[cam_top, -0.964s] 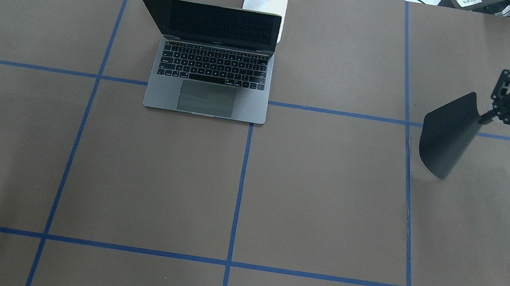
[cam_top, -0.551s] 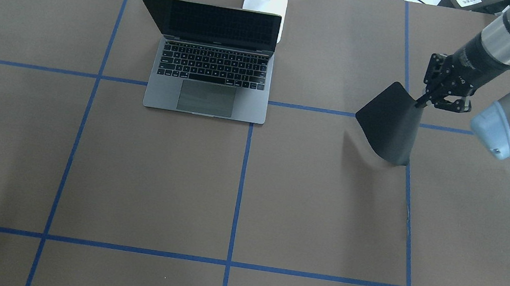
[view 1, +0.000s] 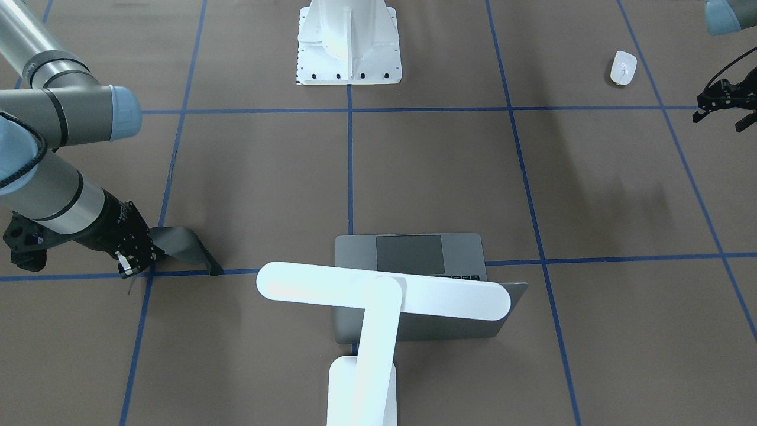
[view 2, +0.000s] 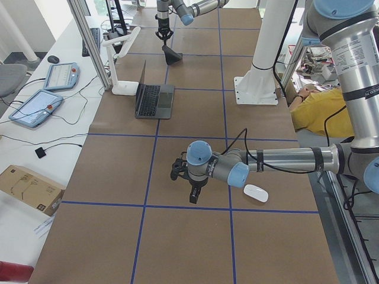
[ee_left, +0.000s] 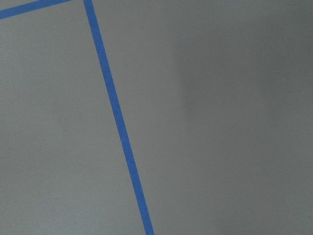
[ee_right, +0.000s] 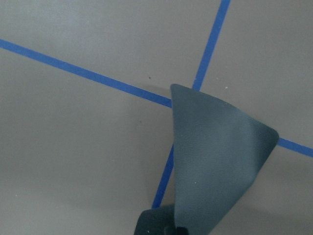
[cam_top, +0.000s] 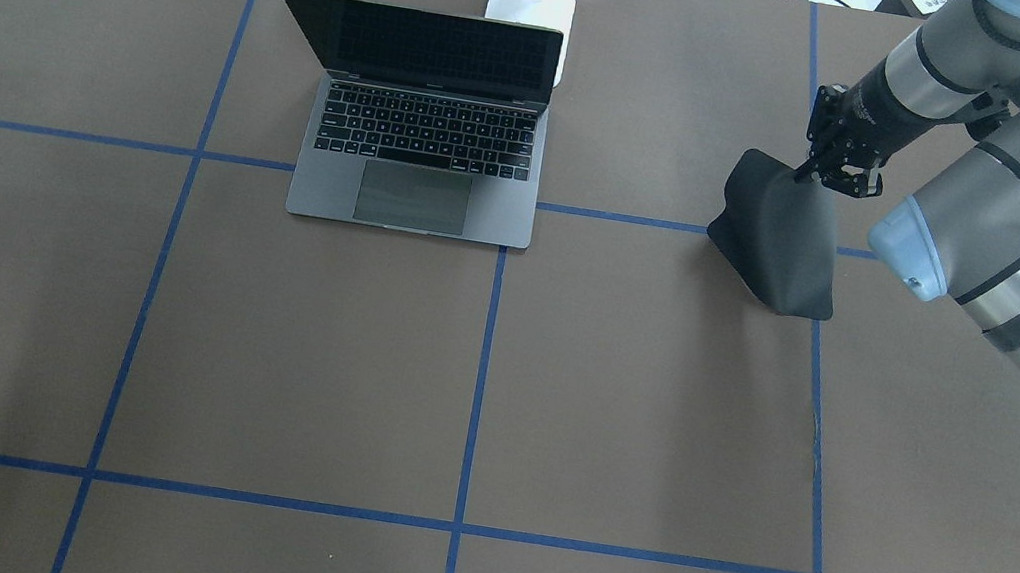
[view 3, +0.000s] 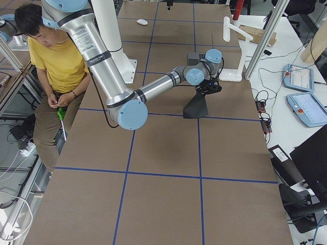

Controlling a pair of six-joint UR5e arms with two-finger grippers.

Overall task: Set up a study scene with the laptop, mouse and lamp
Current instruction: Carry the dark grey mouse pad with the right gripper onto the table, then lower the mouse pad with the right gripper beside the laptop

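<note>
The black mat's lower edge is crooked to the laptop; next my right gripper swings it square and lays it flat close by.
The open grey laptop (cam_top: 417, 162) stands at the table's far middle, with the white lamp (view 1: 384, 296) behind it, its bar head over the lid. The white mouse (view 1: 623, 67) lies near the robot's left side, close to my left gripper (view 1: 718, 121), which hangs open and empty above the table. My right gripper (cam_top: 826, 167) is shut on the top edge of a flat black mat (cam_top: 775, 235). The mat hangs bent, its lower edge on the table to the right of the laptop. The right wrist view shows the mat (ee_right: 215, 161) over blue tape lines.
The white bolted pedestal (view 1: 349, 41) stands at the robot's side of the table. Blue tape lines (ee_left: 120, 127) grid the brown table. A seated person in yellow (view 3: 51, 61) is beside the robot. Tablets and cables lie beyond the table's far edge (view 2: 35, 103).
My right arm has swung left toward the laptop with the black mat. The mat has come down, and its lower edge now rests bent on the table.
</note>
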